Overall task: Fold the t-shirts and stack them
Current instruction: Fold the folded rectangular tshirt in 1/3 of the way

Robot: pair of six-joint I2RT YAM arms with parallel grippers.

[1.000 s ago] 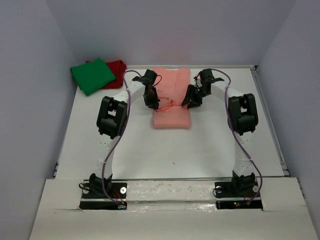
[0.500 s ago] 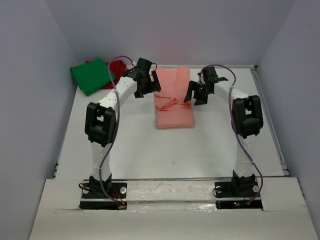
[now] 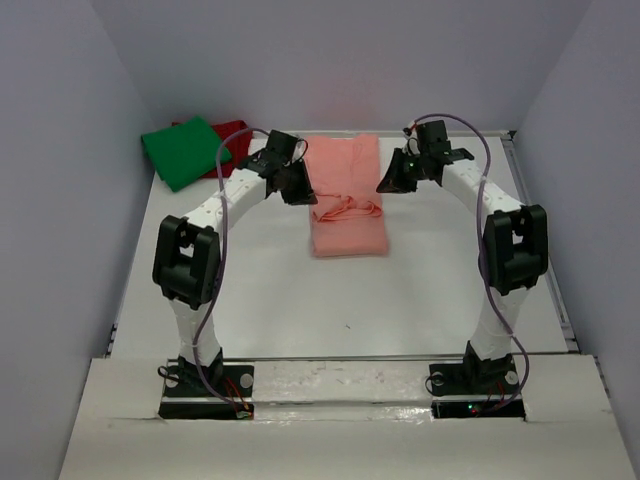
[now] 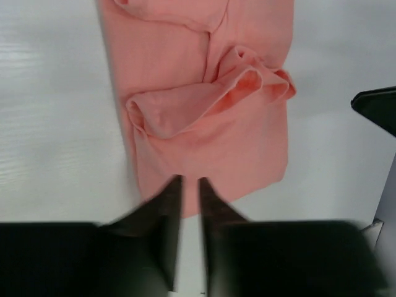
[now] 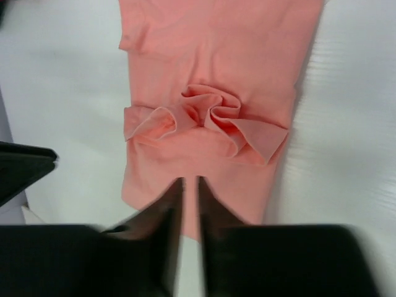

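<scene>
A bunched ruffle [image 3: 347,208] crosses the salmon-pink t-shirt's middle, so next my left gripper pins the shirt's near end [image 3: 346,241] while my right gripper smooths the ruffle before folding.
The salmon-pink t-shirt [image 3: 346,232] lies as a narrow lengthwise strip at the back middle of the table, with a bunched ruffle [image 5: 213,117] of fabric across its middle. My left gripper [image 3: 299,188] hovers at the shirt's left edge and my right gripper [image 3: 389,183] at its right edge. In the left wrist view the left gripper [image 4: 190,183] is shut and empty above the pink shirt [image 4: 204,142]. The right gripper [image 5: 189,180] is likewise shut and empty over the pink shirt [image 5: 210,62]. The green t-shirt [image 3: 184,151] lies folded on the dark red one [image 3: 236,134] at the back left.
The white table [image 3: 300,290] is walled at the left, back and right. A raised rim [image 3: 540,240] runs along its right side. Both arm bases [image 3: 205,380] sit at the near edge.
Both grippers let go of the pink shirt's middle, rose above it, then shut empty. The ruffled fold stays on the shirt.
</scene>
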